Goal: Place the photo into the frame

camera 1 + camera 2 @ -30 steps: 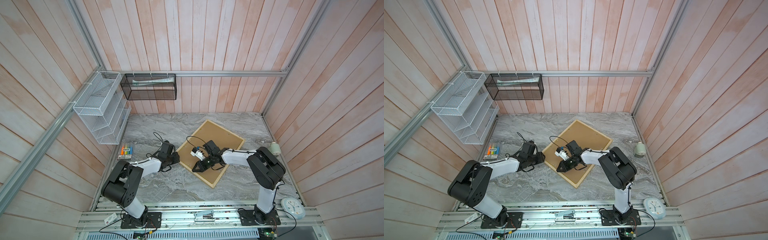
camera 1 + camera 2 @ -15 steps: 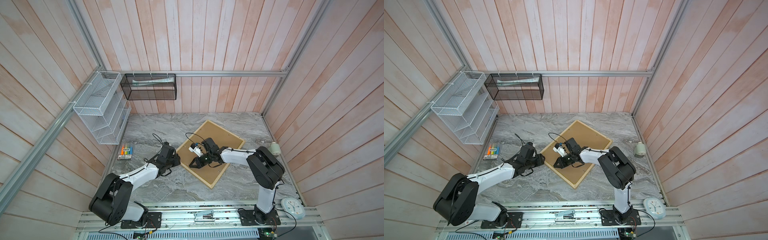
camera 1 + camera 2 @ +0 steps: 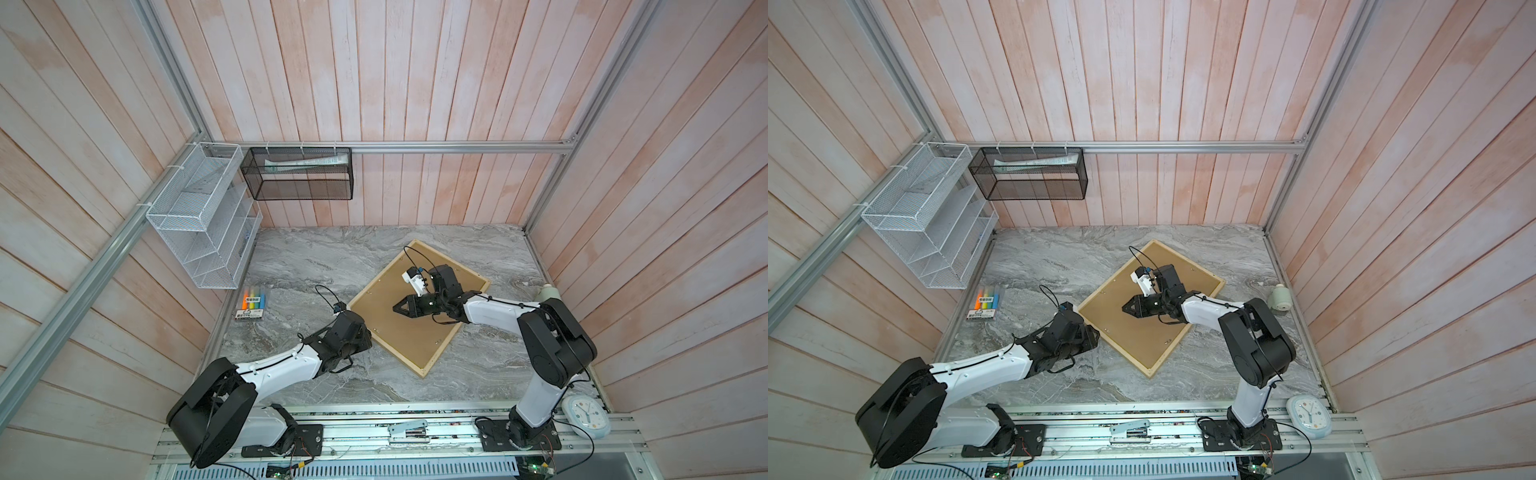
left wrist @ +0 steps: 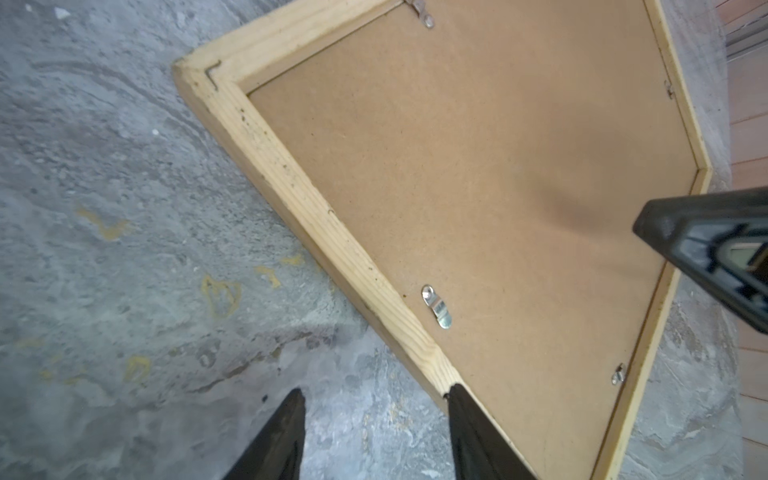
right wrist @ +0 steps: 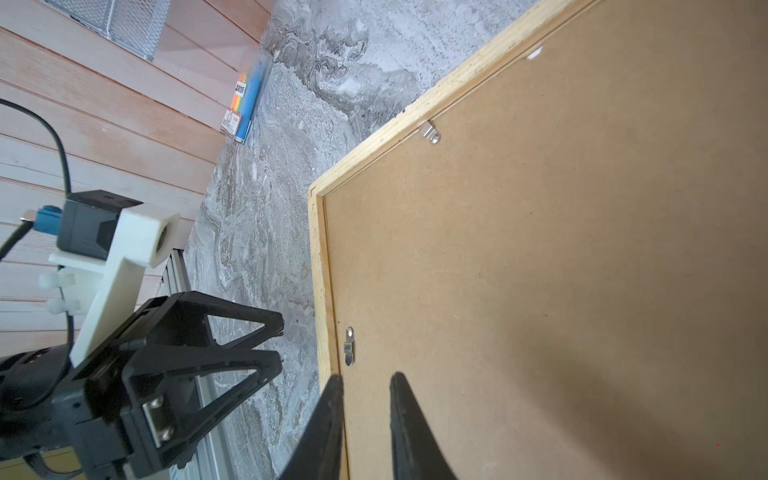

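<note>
My left gripper should take hold of the frame's wood strip (image 4: 408,336) and turn the frame straight before I work on the clips, because the frame lies crooked like a diamond (image 3: 421,371).
The frame (image 3: 399,353) (image 3: 1125,353) of pale wood strips lies face down, turned like a diamond, on the marble table. A brown backing board (image 3: 415,336) (image 4: 498,166) (image 5: 540,249) fills it, with metal turn clips (image 4: 436,307) (image 5: 349,347) along its edges. The photo is hidden. My left gripper (image 3: 369,333) (image 3: 1098,332) (image 4: 374,388) is open at the frame's left edge, one finger over the wood strip and the other over the table. My right gripper (image 3: 395,309) (image 3: 1123,309) (image 5: 368,375) hovers over the board near that same edge. Its jaws stand a little apart with nothing between them.
A pack of highlighters (image 3: 251,302) lies by the left wall below a white wire rack (image 3: 199,224). A black mesh basket (image 3: 297,174) hangs on the back wall. A small pale object (image 3: 548,293) sits by the right wall, a clock (image 3: 586,415) at the front right.
My right gripper has drawn back over the board, away from the frame's left edge, and its jaws have parted slightly. My left gripper has slid forward along that edge as its arm swung left.
</note>
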Robot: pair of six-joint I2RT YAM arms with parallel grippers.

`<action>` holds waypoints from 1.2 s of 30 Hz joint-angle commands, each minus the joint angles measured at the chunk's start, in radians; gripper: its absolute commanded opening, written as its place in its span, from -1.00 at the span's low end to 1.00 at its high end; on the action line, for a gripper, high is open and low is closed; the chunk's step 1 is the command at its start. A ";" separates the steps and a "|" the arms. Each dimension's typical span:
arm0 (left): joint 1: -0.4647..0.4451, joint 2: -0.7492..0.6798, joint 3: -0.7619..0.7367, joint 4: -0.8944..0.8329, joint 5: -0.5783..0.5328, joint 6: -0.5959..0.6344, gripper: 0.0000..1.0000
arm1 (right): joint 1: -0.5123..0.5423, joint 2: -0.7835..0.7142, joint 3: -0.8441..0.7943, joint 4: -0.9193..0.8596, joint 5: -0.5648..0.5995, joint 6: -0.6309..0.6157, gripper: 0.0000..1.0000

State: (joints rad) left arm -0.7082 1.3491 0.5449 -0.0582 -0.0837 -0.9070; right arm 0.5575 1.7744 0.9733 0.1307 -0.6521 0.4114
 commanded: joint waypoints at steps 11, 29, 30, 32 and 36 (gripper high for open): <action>-0.065 0.189 0.107 0.064 0.024 -0.006 0.10 | 0.005 -0.018 -0.036 0.053 0.015 0.038 -0.53; 0.030 0.304 0.181 0.061 0.008 0.144 -0.13 | -0.006 -0.034 -0.062 0.050 0.032 0.032 -0.53; 0.041 0.317 0.190 0.066 0.012 0.159 -0.15 | -0.007 -0.036 -0.066 0.050 0.034 0.030 -0.54; 0.061 0.343 0.207 0.073 0.020 0.186 -0.17 | -0.010 -0.041 -0.068 0.050 0.034 0.030 -0.53; 0.098 0.401 0.244 0.084 0.038 0.236 -0.25 | -0.017 -0.046 -0.068 0.040 0.037 0.026 -0.53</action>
State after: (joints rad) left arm -0.6323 1.6932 0.7738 0.0402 -0.0605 -0.7441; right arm 0.5503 1.7557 0.9150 0.1787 -0.6277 0.4446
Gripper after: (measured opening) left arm 0.384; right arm 0.233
